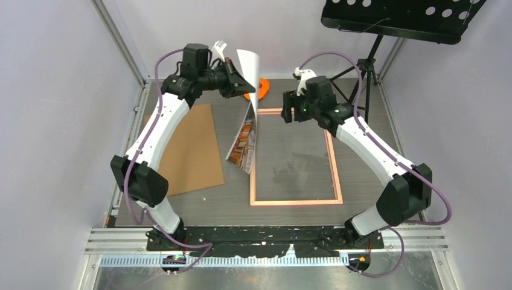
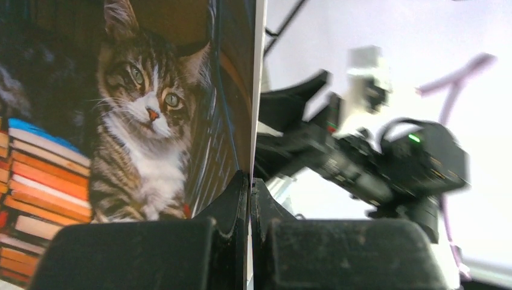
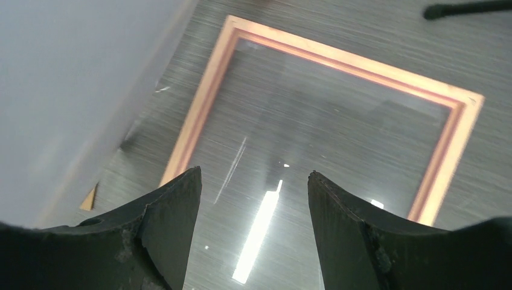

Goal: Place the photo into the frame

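The upright photo (image 1: 246,138) has my right gripper in the way beside it. My right gripper should back off first, before my left gripper puts the photo face down on the frame's pane (image 1: 294,160).
The photo (image 1: 247,121), a cat on stacked books (image 2: 139,121), hangs nearly on edge in the air above the frame's left rail, its white back turned right. My left gripper (image 1: 236,77) is shut on the photo's top edge; in the left wrist view the sheet runs between the closed fingertips (image 2: 250,181). The pink frame (image 1: 296,202) with its clear pane lies flat mid-table. Above the frame's far end, my right gripper (image 1: 290,109) stands open and empty; its wrist view looks down on the frame (image 3: 199,115) and the pane between the fingers (image 3: 253,178).
A brown backing board (image 1: 190,148) lies flat left of the frame. An orange object (image 1: 262,86) sits at the table's far edge behind the photo. A black music stand (image 1: 398,21) stands at the back right. Grey walls close in both sides.
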Motion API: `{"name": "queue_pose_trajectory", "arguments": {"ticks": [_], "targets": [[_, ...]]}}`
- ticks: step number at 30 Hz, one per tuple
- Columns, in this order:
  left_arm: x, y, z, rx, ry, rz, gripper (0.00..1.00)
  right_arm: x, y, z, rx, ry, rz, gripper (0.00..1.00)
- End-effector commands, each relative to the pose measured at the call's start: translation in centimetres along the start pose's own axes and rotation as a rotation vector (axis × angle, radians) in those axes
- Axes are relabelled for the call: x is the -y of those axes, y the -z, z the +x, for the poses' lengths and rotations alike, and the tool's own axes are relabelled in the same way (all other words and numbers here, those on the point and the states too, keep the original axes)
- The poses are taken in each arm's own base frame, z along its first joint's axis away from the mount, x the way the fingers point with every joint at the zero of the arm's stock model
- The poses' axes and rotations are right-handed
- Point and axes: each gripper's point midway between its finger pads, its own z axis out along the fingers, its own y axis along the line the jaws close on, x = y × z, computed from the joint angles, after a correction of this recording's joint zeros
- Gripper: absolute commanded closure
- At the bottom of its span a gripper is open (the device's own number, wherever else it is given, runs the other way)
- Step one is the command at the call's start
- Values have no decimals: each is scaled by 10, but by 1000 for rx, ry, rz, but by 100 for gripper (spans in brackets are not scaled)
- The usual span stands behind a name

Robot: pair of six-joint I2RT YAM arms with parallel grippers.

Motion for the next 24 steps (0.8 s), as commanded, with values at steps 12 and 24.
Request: {"name": "queue_pose_trajectory", "arguments": {"ticks": [12,24], "targets": [[183,36,49,-181,-25,603,100,123,90,-51,273,-133,286,30],[23,-58,59,-164,211,381,100,164,136,-42,329,-189,401,30]]}}
